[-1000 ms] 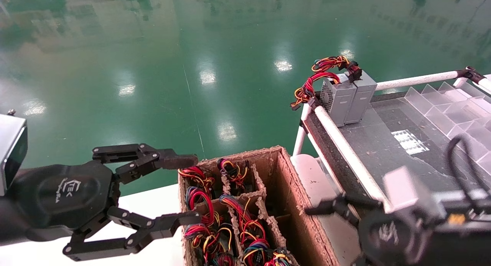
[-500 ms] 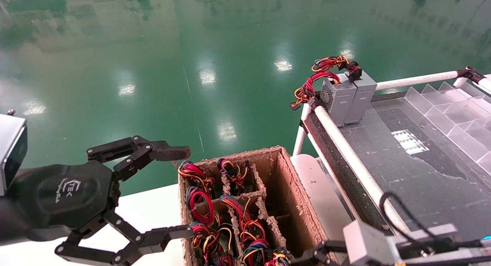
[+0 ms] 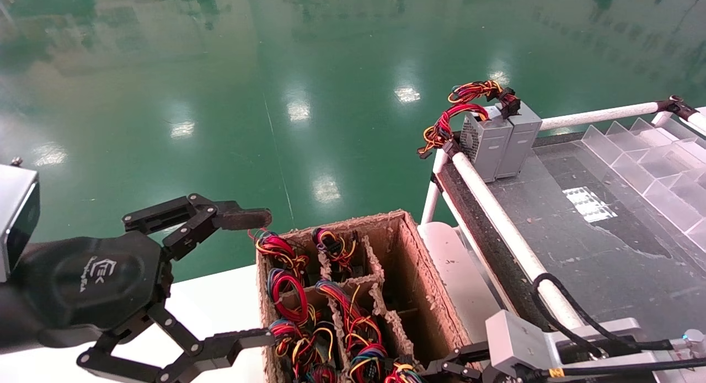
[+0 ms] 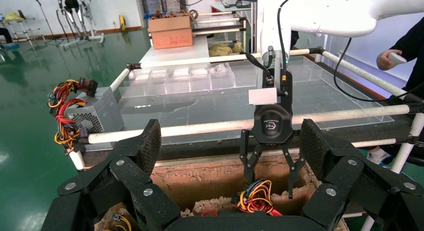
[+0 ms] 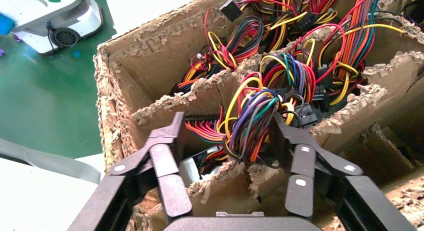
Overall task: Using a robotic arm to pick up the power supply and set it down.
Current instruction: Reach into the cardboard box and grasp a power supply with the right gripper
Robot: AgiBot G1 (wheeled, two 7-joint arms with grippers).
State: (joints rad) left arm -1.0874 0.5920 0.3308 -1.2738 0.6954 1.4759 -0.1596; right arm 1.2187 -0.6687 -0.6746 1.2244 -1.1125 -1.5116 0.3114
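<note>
The multicoloured bundle [image 5: 251, 123] makes a loop above the grey body, so I expect the power supply [image 5: 190, 172] to hang and tilt under its wires when I lift the bundle.
A brown cardboard box [image 3: 419, 272] with torn dividers holds several power supplies, showing mostly as red, yellow and blue wire bundles [image 3: 287, 294]. My right gripper [image 5: 227, 123] is open low at the box's near end, its fingers [image 5: 165, 166] straddling one multicoloured bundle [image 5: 255, 121]. That power supply's grey body [image 5: 189, 168] peeks out below. The left wrist view shows this right gripper [image 4: 270, 187] over the bundle [image 4: 257, 197]. My left gripper [image 3: 256, 278] hangs wide open beside the box's left wall, holding nothing. Two power supplies [image 3: 499, 143] stand on the table's far corner.
To the right of the box is a dark table [image 3: 595, 250] with a white tube rail [image 3: 496, 212] and clear plastic dividers [image 3: 651, 157]. A white surface [image 3: 220, 300] lies under the box. Green floor lies beyond.
My right arm has swung from over the table edge down to the box's near end. The left gripper's fingers have spread wider.
</note>
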